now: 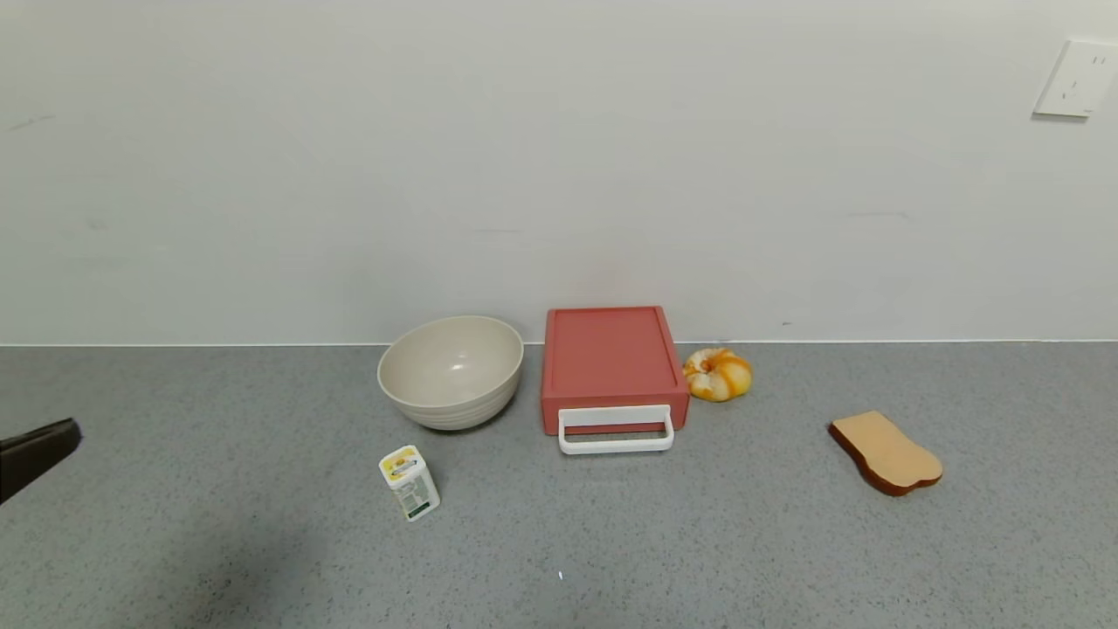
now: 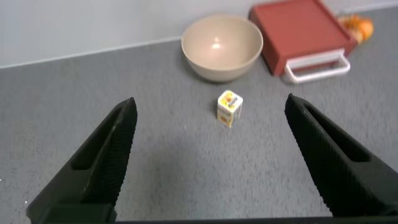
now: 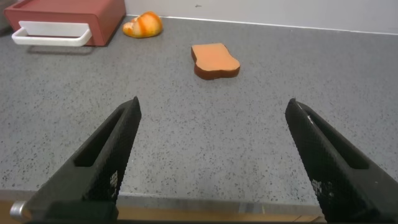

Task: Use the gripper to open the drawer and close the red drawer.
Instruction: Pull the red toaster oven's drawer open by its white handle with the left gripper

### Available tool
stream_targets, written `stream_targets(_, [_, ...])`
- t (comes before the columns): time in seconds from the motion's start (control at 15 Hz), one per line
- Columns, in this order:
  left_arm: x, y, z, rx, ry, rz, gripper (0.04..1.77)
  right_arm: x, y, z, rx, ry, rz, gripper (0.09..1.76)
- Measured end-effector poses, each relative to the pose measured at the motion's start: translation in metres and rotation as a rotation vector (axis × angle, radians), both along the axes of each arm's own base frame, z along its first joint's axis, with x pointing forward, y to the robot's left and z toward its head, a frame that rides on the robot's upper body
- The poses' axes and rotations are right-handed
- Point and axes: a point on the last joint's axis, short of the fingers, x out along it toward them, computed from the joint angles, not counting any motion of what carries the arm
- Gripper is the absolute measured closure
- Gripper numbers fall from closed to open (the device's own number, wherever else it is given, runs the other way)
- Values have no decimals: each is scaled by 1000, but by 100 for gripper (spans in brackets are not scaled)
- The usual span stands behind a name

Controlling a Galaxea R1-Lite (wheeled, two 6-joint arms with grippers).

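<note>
The white loop handle [image 1: 616, 445] runs across the front below the top, so I expect the red drawer [image 1: 616, 402] to come straight out like a tray when I pull.
The coral-red drawer box [image 1: 611, 362] sits against the back wall, shut, its white loop handle [image 1: 616, 430] facing me. It also shows in the left wrist view [image 2: 301, 34] and the right wrist view [image 3: 65, 15]. My left gripper [image 2: 211, 162] is open and empty over the counter's left front, far from the drawer; only one fingertip [image 1: 39, 450] shows at the head view's left edge. My right gripper [image 3: 214, 158] is open and empty at the counter's front edge, out of the head view.
A beige bowl [image 1: 452, 371] stands left of the drawer. A small white and yellow box [image 1: 409, 482] lies in front of the bowl. An orange toy bread roll sits right of the drawer. A slice of toast [image 1: 885, 452] lies farther right.
</note>
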Motion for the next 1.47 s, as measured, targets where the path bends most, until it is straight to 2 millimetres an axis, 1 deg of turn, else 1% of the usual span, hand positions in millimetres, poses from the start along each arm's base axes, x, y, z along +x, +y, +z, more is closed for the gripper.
stream_targets(0.13, [26,-1,4,45,126,-40,9,0,0,0,0,0,0,14])
stream_targets(0.33, [63,-6,6,80,265,-109,9,0,0,0,0,0,0,14])
stream_targets(0.53, [92,-21,6,104,405,-212,9,0,0,0,0,0,0,14])
stream_targets(0.67, [109,-34,5,126,436,-352,9,0,0,0,0,0,0,14])
stream_targets(0.87, [130,-52,3,129,457,-457,9,0,0,0,0,0,0,14])
stream_targets(1.2, [163,-81,-4,131,502,-544,9,0,0,0,0,0,0,14])
stream_targets(1.47, [181,-108,-16,137,550,-601,9,0,0,0,0,0,0,14])
